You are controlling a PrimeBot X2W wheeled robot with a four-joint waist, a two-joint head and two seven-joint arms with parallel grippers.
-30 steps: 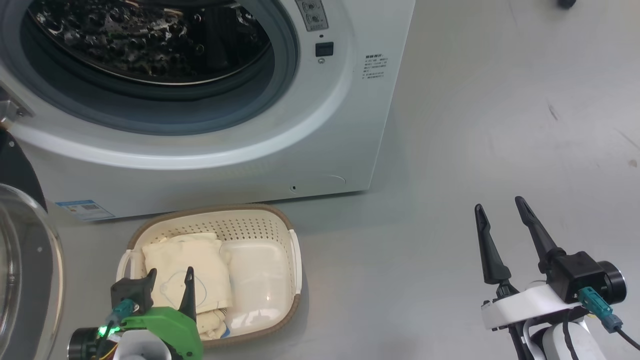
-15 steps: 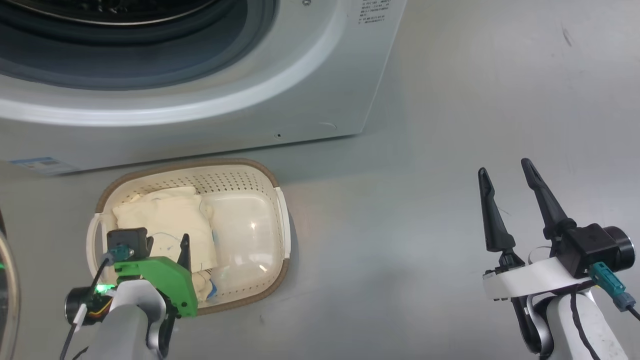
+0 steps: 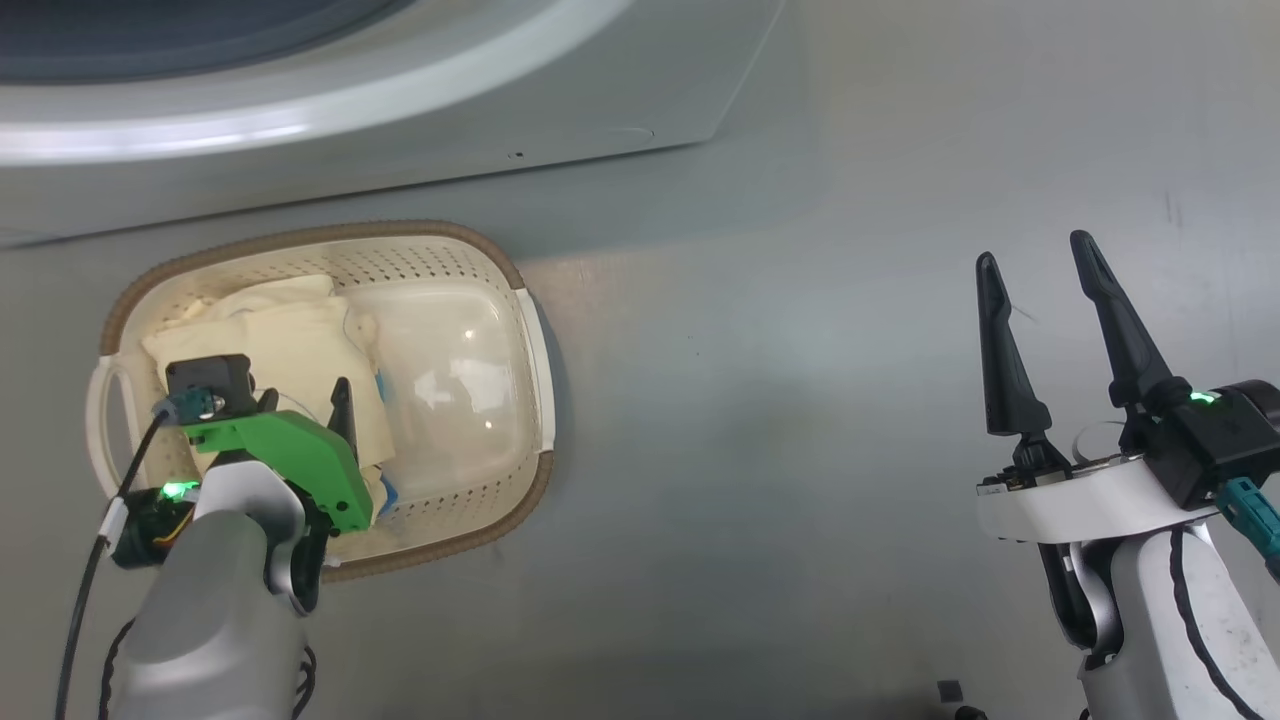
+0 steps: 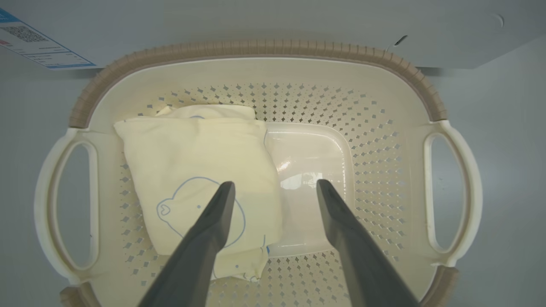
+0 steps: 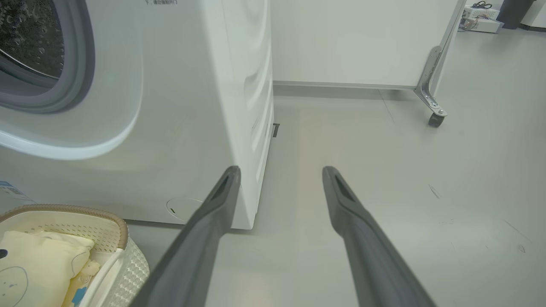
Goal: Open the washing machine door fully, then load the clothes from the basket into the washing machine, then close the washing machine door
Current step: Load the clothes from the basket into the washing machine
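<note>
My gripper should expect another folded piece to stay behind when it lifts the top clothes (image 3: 300, 342), because a cream corner (image 4: 240, 265) sticks out under them.
The cream basket (image 3: 530, 330) with its brown rim stands on the floor before the white washing machine (image 3: 420, 130). Folded cream clothes (image 3: 290, 335) with a blue bear outline lie in its left half. My left gripper (image 3: 300, 400) hangs open over the basket. In the left wrist view its open fingertips (image 4: 275, 184) straddle the right edge of the clothes (image 4: 192, 162) inside the basket (image 4: 256, 49). My right gripper (image 3: 1033, 250) stands open and empty over bare floor to the right. The right wrist view shows this gripper (image 5: 280, 170), the steel drum (image 5: 25, 34) and the grey seal (image 5: 76, 64). The door is out of view.
The basket's right half holds only its glossy bottom (image 4: 311, 170). The blue label (image 4: 38, 47) sits low on the washer front. A white panel on a caster wheel (image 5: 435, 119) stands behind, to the washer's right. Grey floor (image 3: 800, 450) spreads between the basket and my right gripper.
The head camera has tilted down, so the washer has slid up that view and the door has left it. My left gripper has reached farther over the basket. Both grippers stay open.
</note>
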